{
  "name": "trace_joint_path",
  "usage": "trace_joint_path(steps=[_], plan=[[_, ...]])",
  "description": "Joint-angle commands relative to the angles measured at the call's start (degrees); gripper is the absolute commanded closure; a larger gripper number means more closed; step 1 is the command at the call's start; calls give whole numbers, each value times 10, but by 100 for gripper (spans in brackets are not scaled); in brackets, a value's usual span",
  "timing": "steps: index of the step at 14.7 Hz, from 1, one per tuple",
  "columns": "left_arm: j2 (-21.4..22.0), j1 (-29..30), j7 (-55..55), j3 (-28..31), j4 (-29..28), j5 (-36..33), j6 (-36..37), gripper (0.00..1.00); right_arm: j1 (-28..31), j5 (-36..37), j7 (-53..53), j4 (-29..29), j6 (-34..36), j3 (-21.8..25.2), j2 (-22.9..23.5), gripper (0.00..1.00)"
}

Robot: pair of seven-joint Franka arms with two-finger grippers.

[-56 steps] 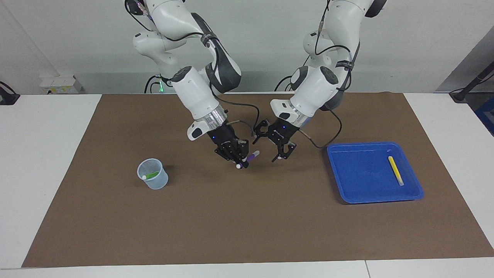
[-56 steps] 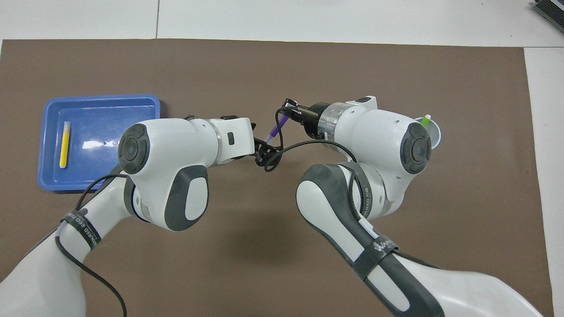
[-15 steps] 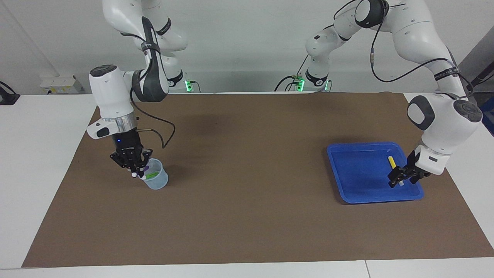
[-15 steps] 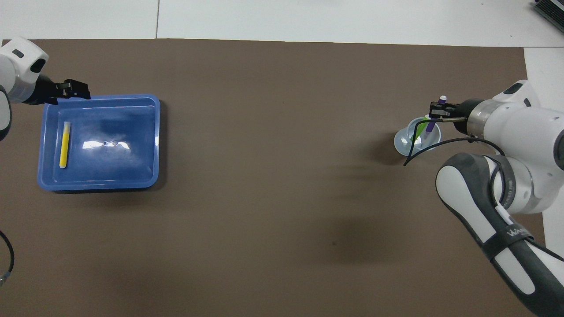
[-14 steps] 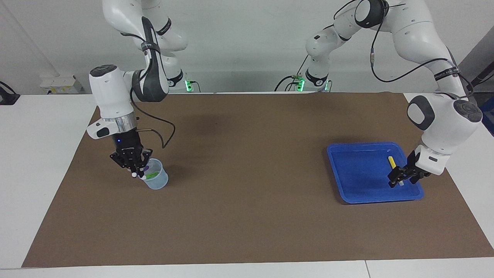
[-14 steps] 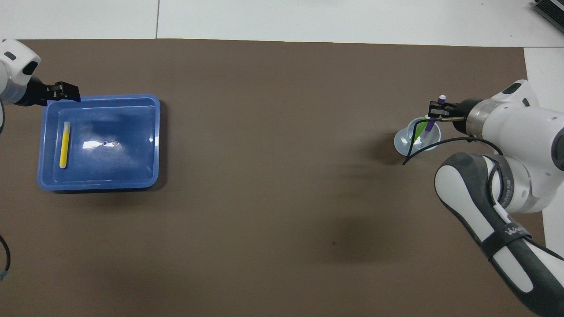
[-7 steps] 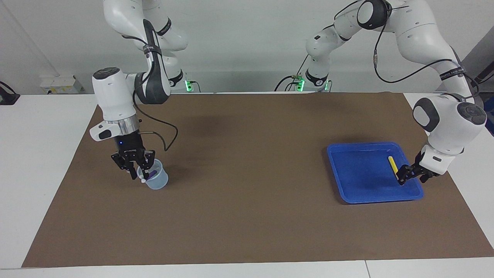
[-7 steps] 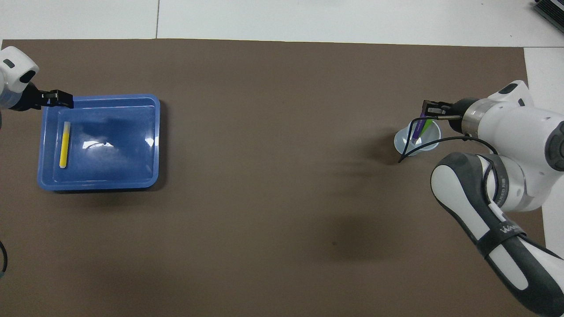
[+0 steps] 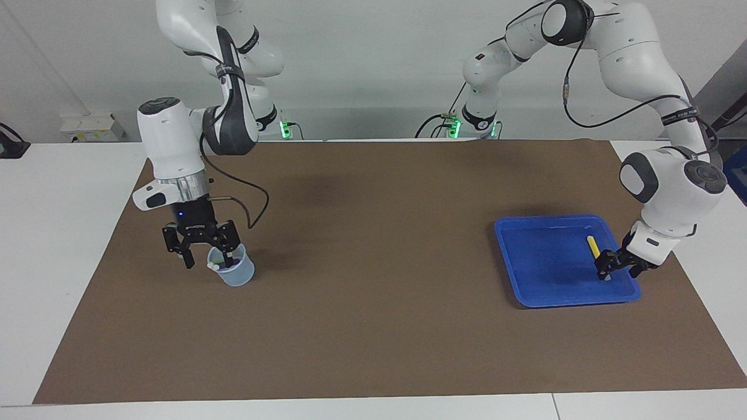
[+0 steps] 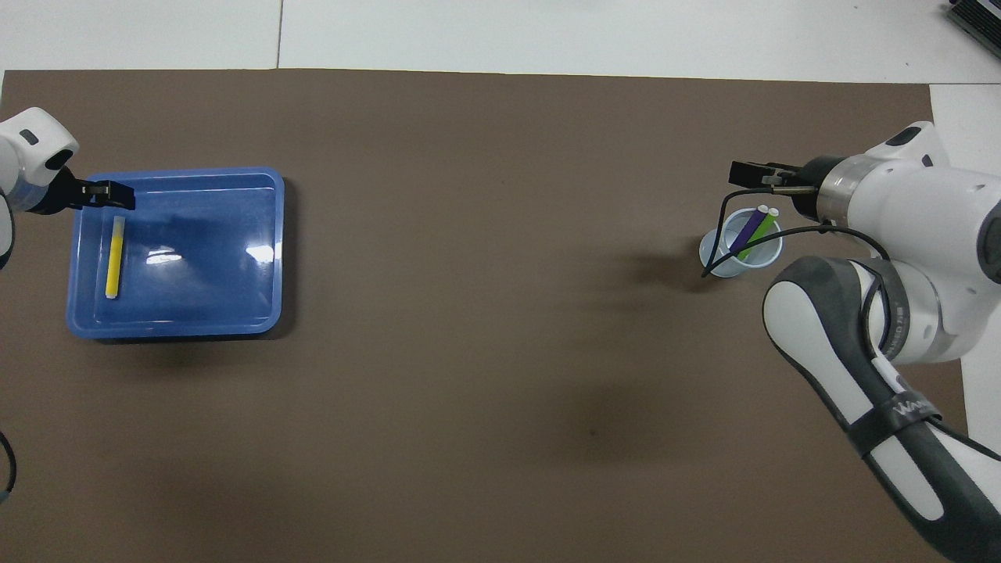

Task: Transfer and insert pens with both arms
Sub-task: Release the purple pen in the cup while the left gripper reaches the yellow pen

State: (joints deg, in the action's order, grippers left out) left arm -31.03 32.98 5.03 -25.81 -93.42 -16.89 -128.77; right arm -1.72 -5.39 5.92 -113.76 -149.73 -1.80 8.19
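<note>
My right gripper will pull the cap off when it tugs the yellow pen (image 10: 114, 259) away, because the pen turns pale at its far end (image 10: 119, 220) like a cap.
The purple pen (image 10: 748, 227) and the lime green pen (image 10: 761, 232) lean side by side in the small clear cup (image 9: 239, 276) at the right arm's end of the mat. My right gripper (image 9: 208, 259) hangs open just over the cup's rim and holds nothing. At the left arm's end, the yellow pen (image 9: 593, 245) lies in the blue tray (image 9: 545, 259). My left gripper (image 9: 617, 267) is low in the tray, open over the pen's end that lies farther from the robots. That end is in sight beside it.
A brown mat (image 9: 373, 326) covers most of the white table. The right wrist's black cable (image 10: 715, 262) loops down beside the cup. The tray (image 10: 203, 293) holds nothing else large. A white socket box (image 9: 90, 128) sits by the wall.
My right gripper has opened and let the purple pen drop into the cup beside the green one. My left gripper has sunk lower onto the yellow pen's end.
</note>
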Motion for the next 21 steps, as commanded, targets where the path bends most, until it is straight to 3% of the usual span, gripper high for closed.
trace_joint_path(steps=[1,4,10,18,21], plan=[[8,10,5,-3,-36,-11,-35,18,-21,17,62,50,76,-1,1,0],[12,18,8,-3,-54,-11,-39,20,-43,29,101,53,101,-1,-14,0],[21,27,15,-3,-77,-11,-40,23,-65,29,100,68,227,-8,-53,0],[29,29,16,-3,-98,-11,-46,35,-65,30,59,68,370,-8,-111,0],[29,29,16,-3,-98,-11,-46,53,-65,29,59,67,388,-9,-122,0]])
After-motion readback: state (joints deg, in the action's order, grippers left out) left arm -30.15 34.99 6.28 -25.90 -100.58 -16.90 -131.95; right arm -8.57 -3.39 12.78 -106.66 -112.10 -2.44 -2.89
